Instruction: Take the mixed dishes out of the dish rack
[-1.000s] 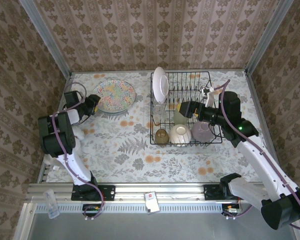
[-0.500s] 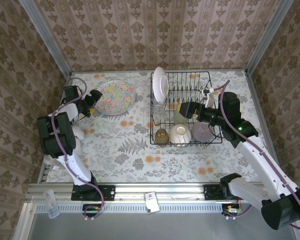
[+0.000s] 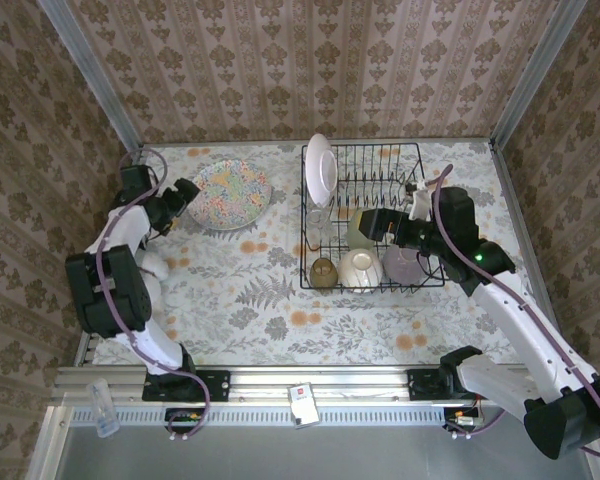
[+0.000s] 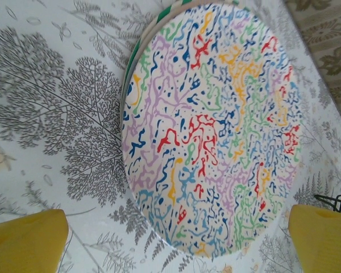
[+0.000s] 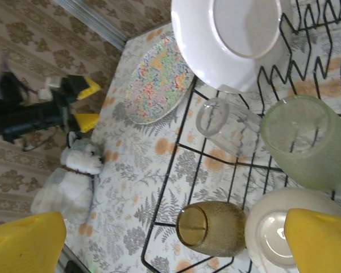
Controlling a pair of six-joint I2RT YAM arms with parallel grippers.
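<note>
I keep moving my right gripper toward that edge [image 3: 310, 170] and close across it, as the white plate [image 3: 323, 172] is upright with its top edge clear above the dish rack.
The colourful plate [image 3: 230, 192] [image 4: 216, 125] lies flat on the table on top of another plate, left of the dish rack [image 3: 425, 215] [image 5: 162, 188]. My left gripper [image 3: 184, 192] [image 4: 176, 244] is open just off its left edge and holds nothing. In the rack a white plate [image 3: 321, 165] [image 5: 233, 40] stands upright, with a clear glass [image 5: 227, 122], a pale green glass [image 5: 301, 142], a brown cup [image 3: 324, 272] [image 5: 213, 227], a cream bowl [image 3: 360, 268] [image 5: 273, 227] and a lavender bowl [image 3: 405, 263]. My right gripper [image 3: 364, 222] [image 5: 173, 244] hovers open over the rack's middle.
A white fluffy thing [image 3: 155, 265] [image 5: 68, 182] lies by the left arm near the table's left edge. Papered walls close the table at the back and sides. The flowered tablecloth [image 3: 280, 310] in front of the rack is bare.
My left gripper has opened, let go of the colourful plate and drawn back to the left. The right gripper has shifted slightly over the rack.
</note>
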